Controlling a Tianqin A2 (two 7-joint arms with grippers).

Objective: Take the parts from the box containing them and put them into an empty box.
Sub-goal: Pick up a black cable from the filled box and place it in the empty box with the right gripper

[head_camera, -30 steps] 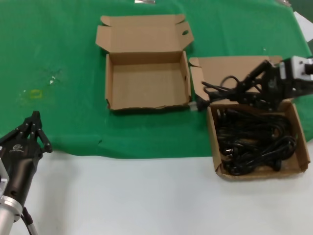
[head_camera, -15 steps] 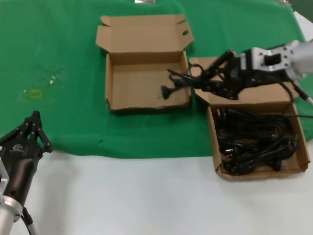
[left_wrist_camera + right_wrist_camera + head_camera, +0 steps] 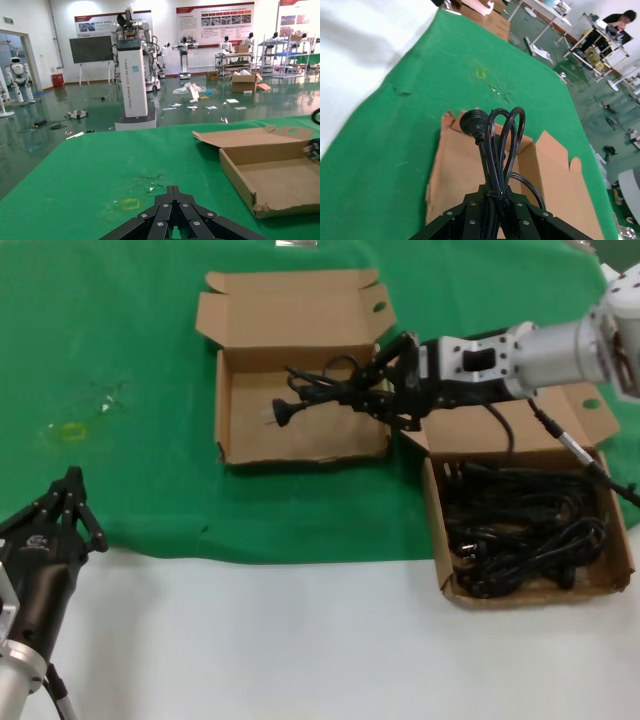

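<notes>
My right gripper should keep moving inward and down until the coil is inside the walls [image 3: 312, 433], because the black power cord points plug first [image 3: 284, 412] over the empty box.
My right gripper [image 3: 378, 383] is shut on a coiled black power cord [image 3: 315, 392] and holds it above the empty brown box [image 3: 235, 435] at the table's middle back. In the right wrist view the cord [image 3: 492, 145] sticks out from the gripper [image 3: 497, 200], plug foremost, over that box [image 3: 455, 170]. The box containing the parts [image 3: 615, 530] stands to the right, with several black cords [image 3: 520, 525] piled in it. My left gripper [image 3: 68, 485] is shut and empty, parked at the near left; it also shows in the left wrist view [image 3: 172, 192].
A green cloth [image 3: 120, 360] covers the back of the table, with bare white table [image 3: 300, 640] in front. The empty box's flap lid [image 3: 290, 305] lies open toward the back. The left wrist view shows that box [image 3: 275, 177] and a hall behind.
My right gripper has carried the cord leftward from above the full box's lid to over the empty box. The left arm has not moved.
</notes>
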